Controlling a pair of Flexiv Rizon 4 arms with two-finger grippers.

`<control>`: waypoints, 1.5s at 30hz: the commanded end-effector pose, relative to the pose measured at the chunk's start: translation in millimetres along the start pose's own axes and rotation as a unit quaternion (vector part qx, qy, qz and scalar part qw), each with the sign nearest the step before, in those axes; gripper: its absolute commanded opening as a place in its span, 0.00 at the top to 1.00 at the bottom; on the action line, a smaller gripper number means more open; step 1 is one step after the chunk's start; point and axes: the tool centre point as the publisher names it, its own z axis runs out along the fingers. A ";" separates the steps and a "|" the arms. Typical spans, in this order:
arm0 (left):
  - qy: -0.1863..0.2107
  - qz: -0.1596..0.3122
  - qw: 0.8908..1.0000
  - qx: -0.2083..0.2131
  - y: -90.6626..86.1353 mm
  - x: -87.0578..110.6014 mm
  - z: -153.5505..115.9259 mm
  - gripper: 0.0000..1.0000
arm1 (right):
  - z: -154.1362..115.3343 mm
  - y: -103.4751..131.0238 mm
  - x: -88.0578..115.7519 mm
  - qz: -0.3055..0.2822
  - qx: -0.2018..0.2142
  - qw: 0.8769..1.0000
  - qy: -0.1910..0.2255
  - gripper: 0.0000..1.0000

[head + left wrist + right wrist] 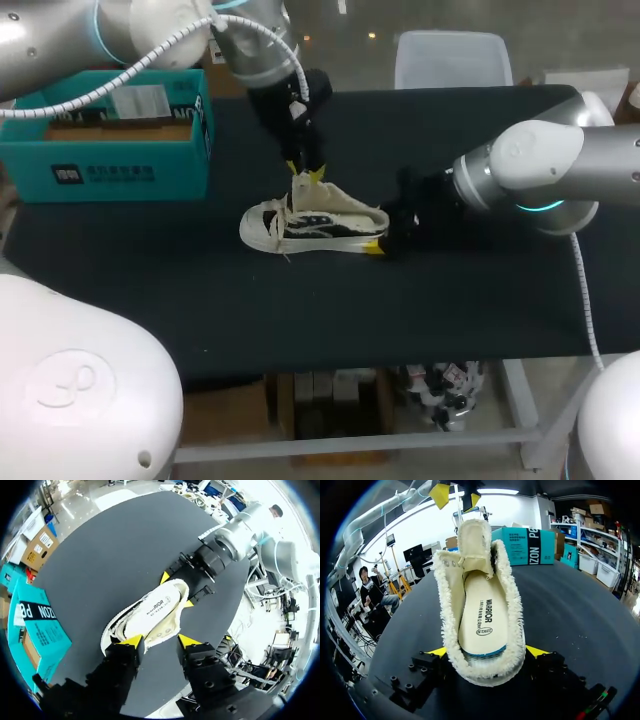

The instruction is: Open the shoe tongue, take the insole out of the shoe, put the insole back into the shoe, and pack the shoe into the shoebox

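The insole's edge [164, 617] is clear of the fleecy lining, so I expect the insole to come out in one piece and keep its long shape when I pull it.
A cream and black sneaker [312, 222] lies mid-table, toe pointing left. Its fleecy collar [445, 605] is spread, and the insole [482, 615] lies flat inside. The tongue [474, 545] stands upright. My left gripper [305, 172] hangs just over the tongue, open, with its yellow tips [440, 492] apart above the tongue's top edge. In its own view, the left gripper [160, 641] has the shoe [150, 612] right ahead. My right gripper [487, 651] straddles the heel with a finger pressed on each side. From the head view the right gripper [380, 240] sits low at the shoe's right end.
The teal shoebox [110, 135] stands open at the back left of the black table [300, 320], a short way from the shoe. My right arm's wrist [220, 555] stretches rightward from the heel. The front half of the tabletop is bare cloth.
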 end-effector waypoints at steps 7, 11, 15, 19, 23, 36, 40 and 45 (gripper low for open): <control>0.031 0.193 0.979 -0.060 -19.6 -5.6 22.9 1.00 | 0.2 -5.7 -1.6 0.000 -0.002 1.000 0.003 1.00; 0.077 0.310 0.938 -0.134 -21.3 -8.1 31.6 1.00 | 0.2 -5.7 -1.6 0.000 -0.002 1.000 0.003 1.00; 0.087 0.303 0.938 -0.143 -22.8 -10.7 30.3 1.00 | 0.2 -5.7 -1.6 0.000 -0.002 1.000 0.003 1.00; 0.087 0.303 0.938 -0.143 -22.8 -10.7 30.3 1.00 | 0.2 -5.7 -1.6 0.000 -0.002 1.000 0.003 1.00; 0.075 0.300 0.939 -0.148 -22.1 -8.1 36.9 1.00 | 0.2 -5.7 -1.6 0.000 -0.002 1.000 0.003 1.00; 0.000 0.354 0.930 -0.101 -4.2 -9.3 80.8 1.00 | 0.2 -5.7 -1.6 0.000 -0.002 1.000 0.003 1.00; 0.002 0.382 0.919 -0.100 -3.4 -16.2 87.9 1.00 | 0.2 -5.7 -1.6 0.000 -0.002 1.000 0.003 1.00; 0.024 0.409 0.907 -0.098 -3.1 -21.2 98.7 1.00 | 0.2 -5.7 -1.6 0.000 -0.002 1.000 0.003 1.00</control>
